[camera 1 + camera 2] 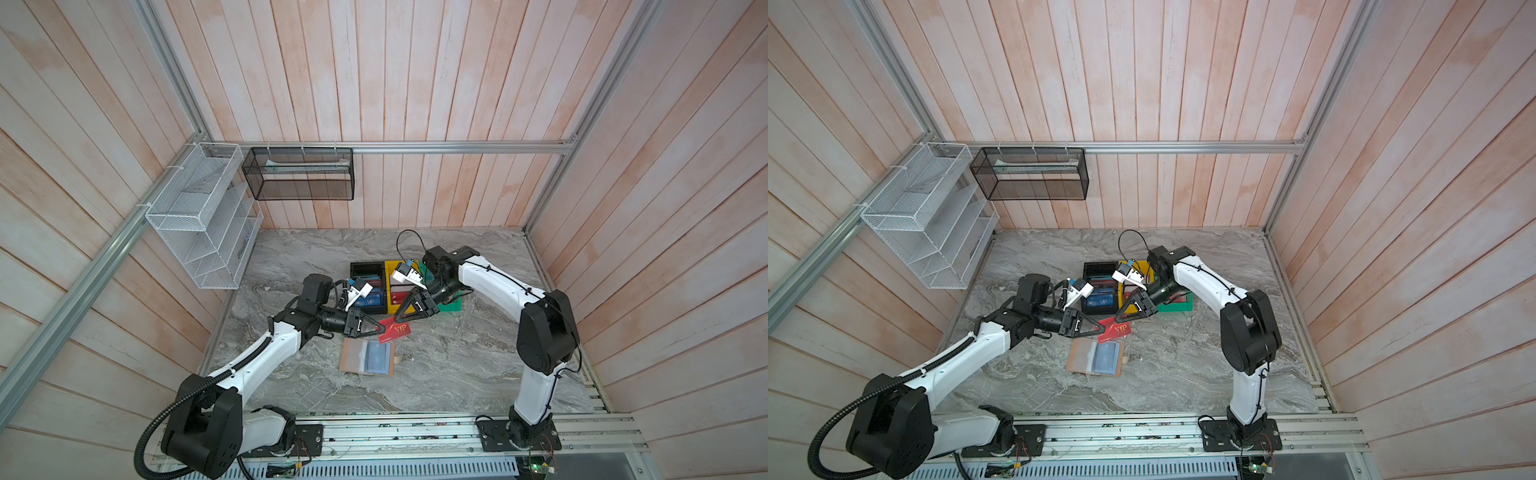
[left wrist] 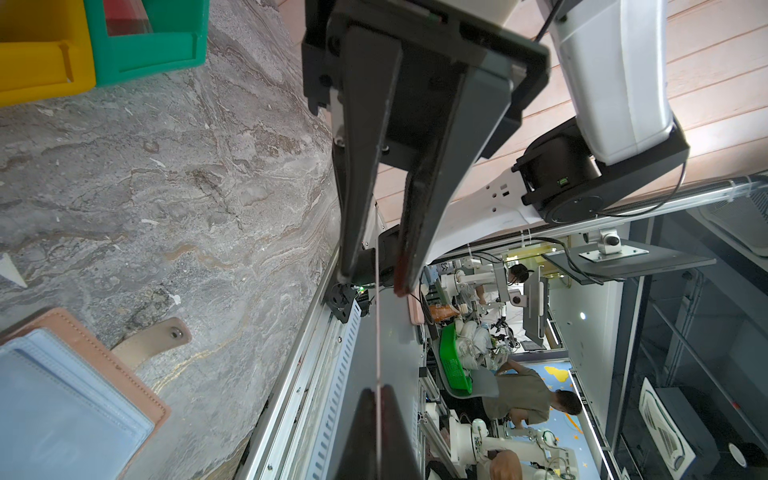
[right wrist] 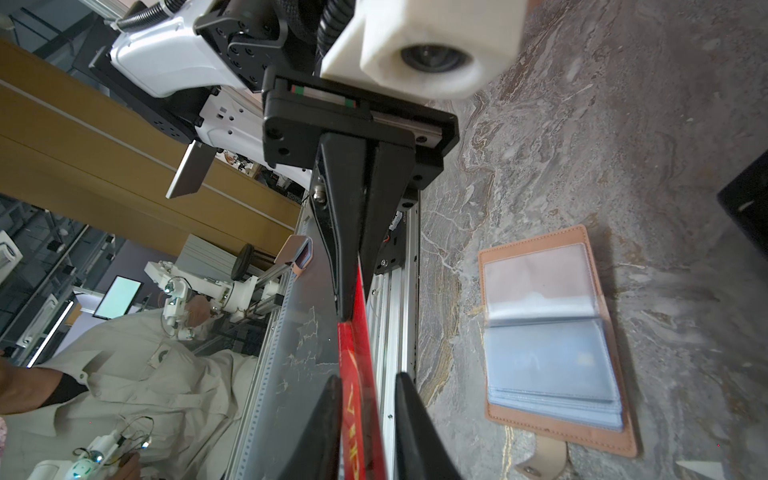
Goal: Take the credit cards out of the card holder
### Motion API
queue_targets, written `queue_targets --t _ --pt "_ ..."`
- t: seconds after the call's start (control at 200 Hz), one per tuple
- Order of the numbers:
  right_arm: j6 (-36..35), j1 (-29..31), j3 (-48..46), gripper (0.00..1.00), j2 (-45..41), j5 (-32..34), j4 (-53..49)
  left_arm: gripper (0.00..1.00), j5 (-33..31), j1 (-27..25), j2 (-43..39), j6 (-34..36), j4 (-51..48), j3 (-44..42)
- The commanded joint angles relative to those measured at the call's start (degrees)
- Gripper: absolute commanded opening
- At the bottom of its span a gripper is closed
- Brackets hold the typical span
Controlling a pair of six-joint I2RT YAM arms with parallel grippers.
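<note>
The red credit card's far end [image 1: 402, 326] is between the open fingers of my right gripper. My right gripper should close before my left gripper opens, and then take the card to the yellow bin [image 1: 401, 296].
A red credit card [image 1: 397, 331] [image 1: 1119, 330] lettered "VIP" hangs in the air above the table. My left gripper [image 1: 380, 328] [image 2: 377, 390] is shut on one end of it. The card's other end lies between the fingers of my right gripper [image 1: 400, 318] [image 3: 368, 377], which is open: one finger lies against the card, the other stands apart from it. The tan card holder [image 1: 368, 356] [image 3: 552, 332] lies open on the table just below, and no card [image 1: 377, 357] shows in its clear, bluish sleeves.
Behind the grippers stand a black bin [image 1: 365, 270] with a blue card [image 1: 370, 300] in it, a yellow bin [image 1: 395, 268] and a green bin [image 1: 451, 306]. A white wire rack hangs on the left wall and a black [image 1: 299, 174] one on the back wall.
</note>
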Motion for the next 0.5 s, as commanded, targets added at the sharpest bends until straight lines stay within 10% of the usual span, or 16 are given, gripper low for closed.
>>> queue_targets --t 0.0,0.16,0.495 --pt "-0.86 0.85 -0.23 0.15 0.39 0.77 -0.21 0.00 -0.09 -0.11 0.29 1.56 -0.62 1.15" --pt "-2.11 1.23 -0.09 0.00 0.33 0.97 -1.10 0.10 -1.02 0.05 0.46 1.70 -1.33 1.30" --pt "0.09 0.57 -2.50 0.00 -3.77 2.28 2.56 0.36 -3.57 4.79 -0.27 1.60 -3.89 1.57"
